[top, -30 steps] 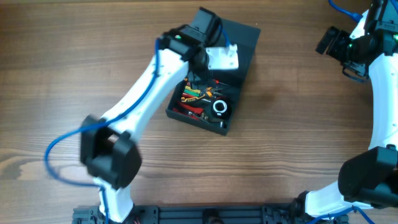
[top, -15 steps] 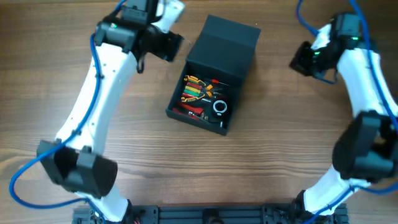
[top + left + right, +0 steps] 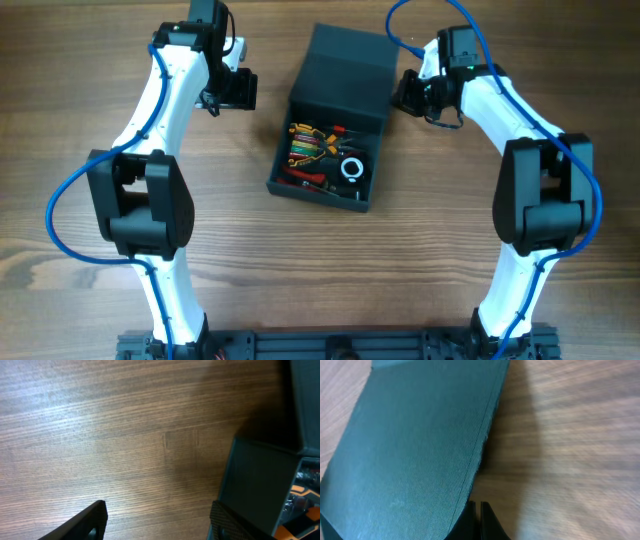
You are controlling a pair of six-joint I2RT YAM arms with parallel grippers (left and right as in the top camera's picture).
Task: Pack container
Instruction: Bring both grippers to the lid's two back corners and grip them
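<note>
The container [image 3: 328, 158] lies crooked, and only my right gripper is at its lid. My left gripper should meet the lid's opposite edge [image 3: 304, 64] so that both grippers can swing the lid shut.
The container [image 3: 372, 148], a dark teal-grey box, stands open mid-table with its flat lid [image 3: 350, 65] folded back on the far side. Colourful hand tools [image 3: 312, 150] and a white ring [image 3: 352, 170] lie inside it. My left gripper [image 3: 232, 90] hangs left of the lid. In the left wrist view it [image 3: 160, 521] is open over bare wood, with the container's wall [image 3: 260, 485] by its right finger. My right gripper [image 3: 408, 90] is at the lid's right edge. Seen from the right wrist, it [image 3: 477, 520] is shut and empty, just beside the edge of the lid [image 3: 420, 445].
Wooden tabletop [image 3: 90, 300] all round the container. Blue cables [image 3: 70, 200] loop off both arms. A black rail [image 3: 330, 348] runs along the table's near edge between the arm bases.
My left arm has swung off the container to its left, jaws narrowing a little. My right arm has come in from the far right to the lid's edge and shut its jaws.
</note>
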